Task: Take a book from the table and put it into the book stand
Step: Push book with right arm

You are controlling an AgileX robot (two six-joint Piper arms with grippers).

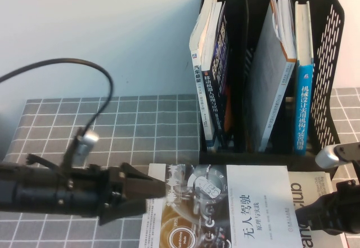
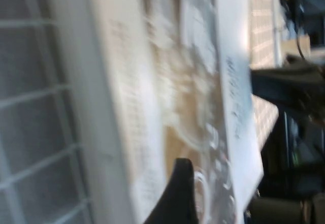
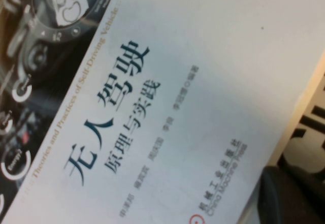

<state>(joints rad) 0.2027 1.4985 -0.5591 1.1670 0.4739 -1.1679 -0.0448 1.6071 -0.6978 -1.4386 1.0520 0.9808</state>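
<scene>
I expect the book (image 1: pixel 222 208) to uncover the rest of a lower book's cover when I lift it, since cut-off lettering (image 1: pixel 298 196) shows past its edge.
The book (image 1: pixel 225 211) lies flat on other books at the front, its cover half white with a black Chinese title and half dark with gauges. It fills most of the right wrist view (image 3: pixel 193 82), and the left wrist view (image 2: pixel 203 82) shows it beside bare table. My left gripper (image 1: pixel 160 189) is at the book's left edge, open, with one dark finger (image 2: pixel 177 193) over the cover. My right gripper (image 1: pixel 304 214) is at the book's right edge. The black book stand (image 1: pixel 270 73) stands upright behind the book, with books in all three compartments.
A white book (image 1: pixel 315 200) with black lettering lies under the book's right side. A blue-spined book (image 1: pixel 304 96) stands in the stand's right compartment, a grey one (image 1: pixel 270 85) in the middle, several (image 1: pixel 211 62) in the left. A black cable (image 1: pixel 84 73) arcs over the left arm.
</scene>
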